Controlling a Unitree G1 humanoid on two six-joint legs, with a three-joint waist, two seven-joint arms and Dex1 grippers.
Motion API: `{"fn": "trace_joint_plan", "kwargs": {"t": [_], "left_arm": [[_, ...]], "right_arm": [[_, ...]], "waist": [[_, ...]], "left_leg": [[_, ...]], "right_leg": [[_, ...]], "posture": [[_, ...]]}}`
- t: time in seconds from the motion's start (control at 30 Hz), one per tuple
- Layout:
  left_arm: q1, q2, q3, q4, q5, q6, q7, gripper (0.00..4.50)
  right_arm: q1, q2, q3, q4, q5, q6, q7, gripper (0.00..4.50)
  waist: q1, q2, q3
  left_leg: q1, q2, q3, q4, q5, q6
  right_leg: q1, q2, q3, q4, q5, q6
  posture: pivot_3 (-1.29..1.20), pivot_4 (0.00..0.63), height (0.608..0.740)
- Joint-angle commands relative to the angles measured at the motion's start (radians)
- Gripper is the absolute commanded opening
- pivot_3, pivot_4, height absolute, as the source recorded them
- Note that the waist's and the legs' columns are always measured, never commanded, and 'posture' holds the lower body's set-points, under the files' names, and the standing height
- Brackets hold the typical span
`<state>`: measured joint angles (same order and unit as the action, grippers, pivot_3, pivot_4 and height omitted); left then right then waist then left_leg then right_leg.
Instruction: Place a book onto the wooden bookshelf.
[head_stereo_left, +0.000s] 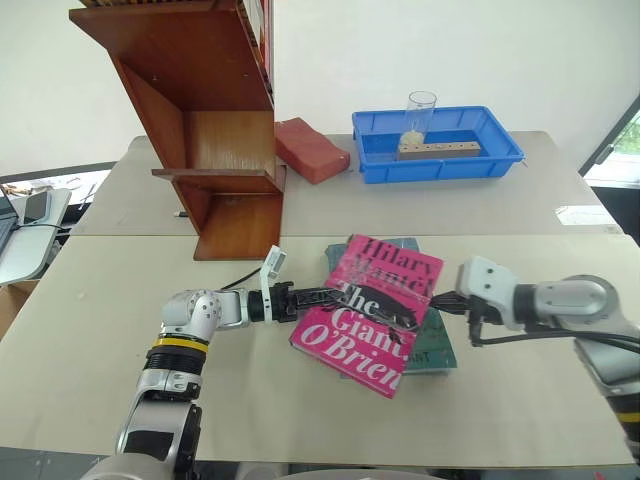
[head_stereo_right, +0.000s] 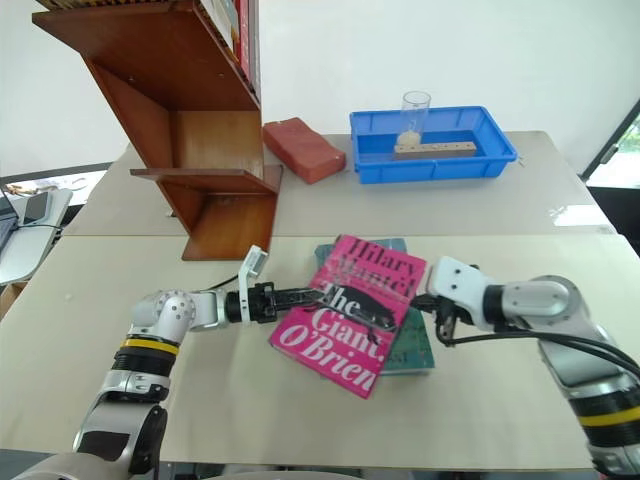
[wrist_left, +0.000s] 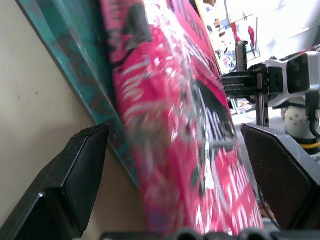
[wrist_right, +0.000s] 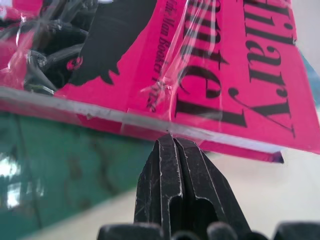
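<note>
The pink book's edge (head_stereo_left: 313, 307) is inside my left gripper's open fingers, so next my right gripper moves away from the opposite edge (head_stereo_left: 427, 299) before my left gripper lifts the book.
The pink book (head_stereo_left: 392, 268) lies tilted on a teal-green book (head_stereo_left: 441, 347) in the middle of the table, its right edge raised a little. My left gripper (head_stereo_left: 325, 296) is open and reaches in from the left. Its two fingers (wrist_left: 75, 185) straddle the pink book's (wrist_left: 170, 125) left edge, one above the cover and one below. My right gripper (head_stereo_left: 443, 299) is shut, and its joined tips (wrist_right: 169, 142) touch the book's (wrist_right: 240, 75) right edge just above the teal-green book (wrist_right: 65, 175). The wooden bookshelf (head_stereo_left: 215, 130) stands at the back left.
A reddish-brown block (head_stereo_left: 310, 148) lies beside the bookshelf. A blue tray (head_stereo_left: 500, 160) at the back right holds a glass (head_stereo_left: 420, 115) and a wooden bar (head_stereo_left: 440, 150). Bare table spreads in front of the books.
</note>
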<state>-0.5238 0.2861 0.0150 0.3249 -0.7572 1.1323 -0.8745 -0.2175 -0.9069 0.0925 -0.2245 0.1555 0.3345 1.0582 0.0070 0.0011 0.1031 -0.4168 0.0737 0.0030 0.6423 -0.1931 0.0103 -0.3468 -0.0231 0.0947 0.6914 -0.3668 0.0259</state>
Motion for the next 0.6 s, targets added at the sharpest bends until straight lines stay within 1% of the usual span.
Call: {"fn": "trace_joint_plan", "kwargs": {"t": [0.03,0.2,0.3,0.33,0.37,0.4,0.43,0.47,0.5,0.53,0.6], "left_arm": [[0.000,-0.020,0.052,-0.033,-0.038,0.017,0.013,4.50],[0.030,-0.035,0.076,-0.079,-0.052,0.038,0.036,4.50],[0.042,-0.032,0.106,-0.114,-0.066,0.038,0.049,3.68],[0.045,-0.029,0.116,-0.128,-0.073,0.039,0.050,3.16],[0.045,-0.024,0.128,-0.144,-0.081,0.041,0.053,2.73],[0.045,-0.016,0.146,-0.165,-0.089,0.035,0.054,2.19],[0.046,-0.007,0.154,-0.187,-0.090,0.023,0.051,1.84],[0.048,0.003,0.160,-0.212,-0.093,0.011,0.046,1.27],[0.050,0.008,0.163,-0.229,-0.095,0.003,0.043,0.93],[0.052,0.012,0.163,-0.239,-0.098,-0.001,0.042,0.68],[0.049,0.022,0.161,-0.295,-0.101,-0.024,0.036,0.68]], "right_arm": [[-0.054,0.025,0.025,0.003,-0.012,-0.015,0.000,0.03],[-0.083,0.050,0.051,0.016,-0.022,-0.020,0.008,0.03],[-0.083,0.038,0.029,0.006,-0.011,-0.018,0.016,0.00],[-0.080,0.030,0.016,-0.001,-0.004,-0.016,0.020,0.00],[-0.075,0.019,-0.004,-0.010,0.006,-0.011,0.023,0.00],[-0.067,-0.001,-0.041,-0.027,0.024,0.002,0.027,0.00],[-0.057,-0.021,-0.076,-0.043,0.041,0.013,0.030,0.00],[-0.045,-0.042,-0.116,-0.062,0.060,0.028,0.034,0.00],[-0.036,-0.056,-0.142,-0.074,0.074,0.037,0.035,0.00],[-0.030,-0.064,-0.155,-0.082,0.082,0.043,0.034,0.00],[-0.007,-0.095,-0.219,-0.107,0.111,0.073,0.035,0.00]], "waist": [[0.002,0.000,0.000],[0.004,0.000,0.000],[0.003,0.000,0.000],[0.003,0.000,0.000],[0.003,0.000,0.000],[0.004,0.000,0.000],[0.004,0.000,0.000],[0.004,0.000,0.000],[0.005,0.000,0.000],[0.003,0.000,0.000],[0.002,0.000,0.000]], "left_leg": [[0.000,0.000,0.000,0.000,0.000,0.000],[0.000,-0.001,-0.001,0.000,0.000,0.000],[0.000,-0.002,-0.002,0.000,0.000,0.000],[0.000,-0.002,-0.002,0.000,0.000,0.000],[0.000,-0.002,-0.003,0.000,0.000,0.000],[0.000,-0.002,-0.003,0.000,0.000,0.000],[0.000,-0.002,-0.003,0.000,0.000,0.000],[0.000,-0.002,-0.003,0.000,0.000,0.000],[0.000,-0.002,-0.003,0.000,0.000,0.000],[0.000,-0.002,-0.003,0.000,0.000,0.000],[0.003,-0.002,-0.004,-0.001,0.000,0.000]], "right_leg": [[0.000,0.000,0.000,0.000,0.000,0.000],[0.002,0.000,0.000,-0.001,0.000,0.000],[0.003,0.000,0.000,-0.002,0.000,0.000],[0.003,0.000,0.000,-0.003,0.000,0.000],[0.003,0.000,0.000,-0.003,0.000,0.000],[0.003,0.000,0.000,-0.003,0.000,0.000],[0.003,0.000,0.000,-0.003,0.001,0.000],[0.003,0.000,0.000,-0.003,0.001,0.000],[0.004,-0.001,0.000,-0.004,0.001,0.000],[0.005,-0.001,0.000,-0.005,0.001,0.000],[0.010,-0.001,-0.001,-0.007,0.001,0.000]], "posture": [[0.00,0.150,0.649],[0.00,0.150,0.649],[0.00,0.150,0.649],[0.00,0.150,0.649],[0.00,0.150,0.649],[0.00,0.150,0.649],[0.00,0.150,0.649],[0.00,0.150,0.649],[0.00,0.150,0.649],[0.00,0.150,0.649],[0.00,0.150,0.649]]}}
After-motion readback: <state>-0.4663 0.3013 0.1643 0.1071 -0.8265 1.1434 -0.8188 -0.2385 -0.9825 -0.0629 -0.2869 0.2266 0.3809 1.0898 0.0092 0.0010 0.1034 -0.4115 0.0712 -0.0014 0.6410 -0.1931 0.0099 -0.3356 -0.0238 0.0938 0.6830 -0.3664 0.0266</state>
